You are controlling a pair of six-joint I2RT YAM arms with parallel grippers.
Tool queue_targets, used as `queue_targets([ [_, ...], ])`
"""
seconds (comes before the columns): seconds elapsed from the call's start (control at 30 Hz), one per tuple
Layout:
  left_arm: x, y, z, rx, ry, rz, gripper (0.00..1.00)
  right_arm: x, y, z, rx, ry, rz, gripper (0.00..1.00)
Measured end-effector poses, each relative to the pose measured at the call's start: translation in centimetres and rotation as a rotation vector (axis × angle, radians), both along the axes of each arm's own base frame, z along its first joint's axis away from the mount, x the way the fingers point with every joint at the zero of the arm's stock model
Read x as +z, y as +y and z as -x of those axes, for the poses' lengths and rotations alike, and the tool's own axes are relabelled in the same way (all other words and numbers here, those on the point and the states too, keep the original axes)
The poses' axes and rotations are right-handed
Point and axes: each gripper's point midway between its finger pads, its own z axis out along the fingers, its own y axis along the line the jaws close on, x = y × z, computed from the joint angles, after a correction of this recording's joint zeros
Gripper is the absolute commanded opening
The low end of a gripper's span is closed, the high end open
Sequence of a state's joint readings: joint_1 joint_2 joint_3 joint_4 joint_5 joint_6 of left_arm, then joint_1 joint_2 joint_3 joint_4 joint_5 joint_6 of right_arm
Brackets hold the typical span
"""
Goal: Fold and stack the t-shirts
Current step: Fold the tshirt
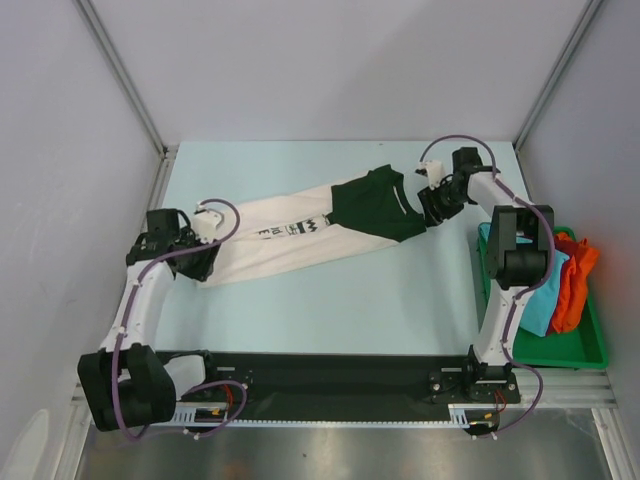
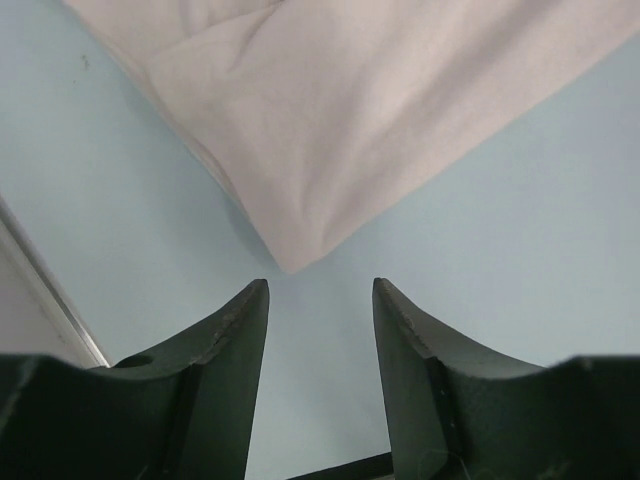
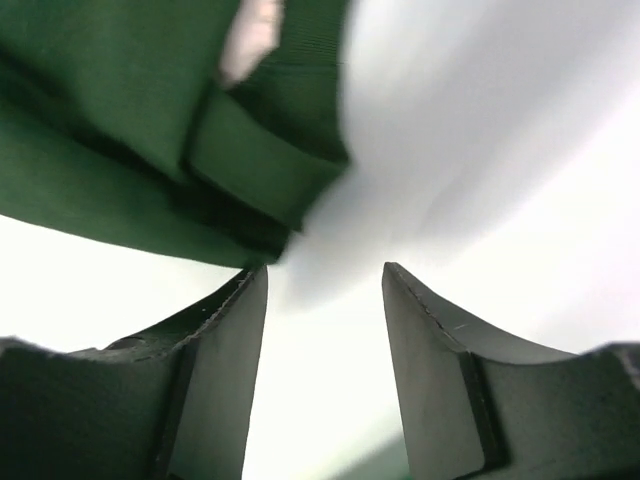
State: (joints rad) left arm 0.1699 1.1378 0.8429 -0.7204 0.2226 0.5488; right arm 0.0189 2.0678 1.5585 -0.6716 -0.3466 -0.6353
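Note:
The t-shirt lies slantwise point(image 1: 297, 227) across the table, so next my right gripper grabs its green far corner point(image 1: 384, 173) while my left gripper swings its cream-white end closer.
The cream-white t-shirt point(image 1: 275, 240) with dark lettering lies stretched slantwise across the pale blue table. Its right end is dark green. My left gripper point(image 1: 196, 262) is open and empty at the white shirt's lower left corner; the left wrist view shows that corner point(image 2: 300, 240) just ahead of the fingertips point(image 2: 250, 300), apart from them. My right gripper point(image 1: 432, 212) is open and empty at the shirt's right edge; the right wrist view shows a green hem point(image 3: 250, 170) just above the left finger point(image 3: 235, 320).
A green tray point(image 1: 590, 350) at the table's right edge holds folded light blue point(image 1: 540, 290) and orange point(image 1: 575, 280) cloth. Metal frame posts and grey walls enclose the table. A black rail point(image 1: 330, 385) runs along the near edge.

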Motion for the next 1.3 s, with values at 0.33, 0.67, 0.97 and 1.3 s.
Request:
queue_targets([
  [0.33,-4.2,-3.4,0.4,-0.211,0.121,-0.026,0.5,9.6,1.9,-6.1,-0.069,-0.22,-0.078,0.57],
  [0.67,-7.0,-3.5,-0.3,-0.243,0.187,-0.045,0.48,4.6,9.3,-9.6,0.014,-0.166,-0.123,0.56],
  [0.97,-8.3,-3.3,-0.8,-0.244,0.214,-0.067,0.46,-0.2,9.3,-9.8,-0.048,-0.076,-0.108,0.56],
  [1.3,-9.6,-4.0,-0.9,-0.274,0.25,-0.084,0.21,-0.3,9.8,-11.7,-0.063,-0.136,-0.071,0.54],
])
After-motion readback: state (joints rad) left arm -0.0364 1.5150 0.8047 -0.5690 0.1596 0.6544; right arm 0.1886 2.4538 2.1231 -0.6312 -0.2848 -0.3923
